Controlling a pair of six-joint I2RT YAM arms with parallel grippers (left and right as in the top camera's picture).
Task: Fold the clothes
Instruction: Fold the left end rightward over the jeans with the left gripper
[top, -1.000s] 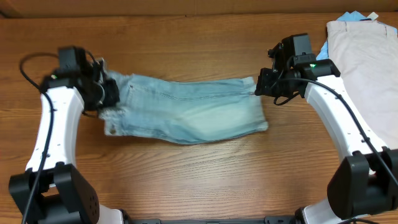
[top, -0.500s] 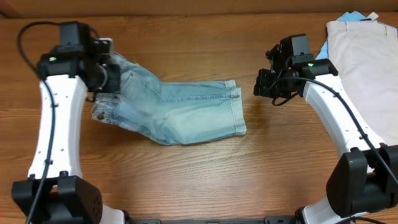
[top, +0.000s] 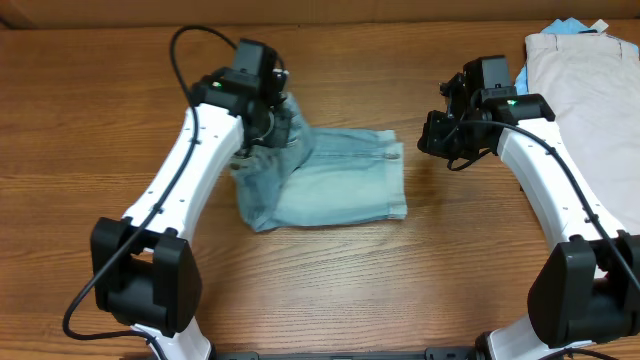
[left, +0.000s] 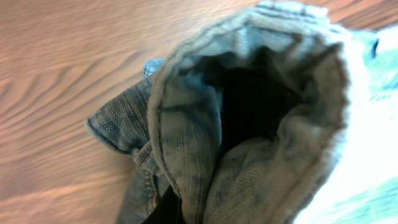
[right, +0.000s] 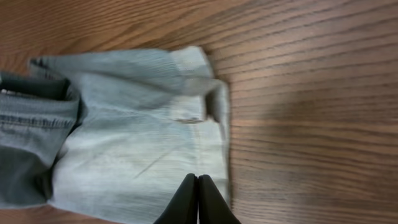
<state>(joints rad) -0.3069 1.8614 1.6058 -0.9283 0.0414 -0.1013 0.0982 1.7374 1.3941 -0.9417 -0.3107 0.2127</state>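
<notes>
The waistband end (top: 296, 132) hangs bunched over the leg part, so the robot's left gripper should pull the waistband back from the hems and straighten the shorts before it folds them.
The light-blue denim shorts (top: 340, 185) lie on the wooden table, partly folded over, cuffed hems toward the right. My left gripper (top: 270, 120) is shut on the waistband end and holds it lifted over the leg part. The left wrist view shows bunched denim (left: 249, 124) close up, with the finger tips (left: 165, 211) mostly hidden by cloth. My right gripper (top: 432, 138) is shut and holds nothing, just right of the hem. In the right wrist view its closed tips (right: 198, 180) hover over the hem edge of the shorts (right: 137, 143).
A beige garment (top: 585, 80) lies at the far right of the table, with a bright blue one (top: 568, 27) peeking out behind it. Bare wood table (top: 330, 290) lies in front of the shorts.
My left gripper has carried the waistband end from the far left toward the right, folding the shorts over themselves. The right gripper, at the hem a second ago, stays nearly still and apart from it.
</notes>
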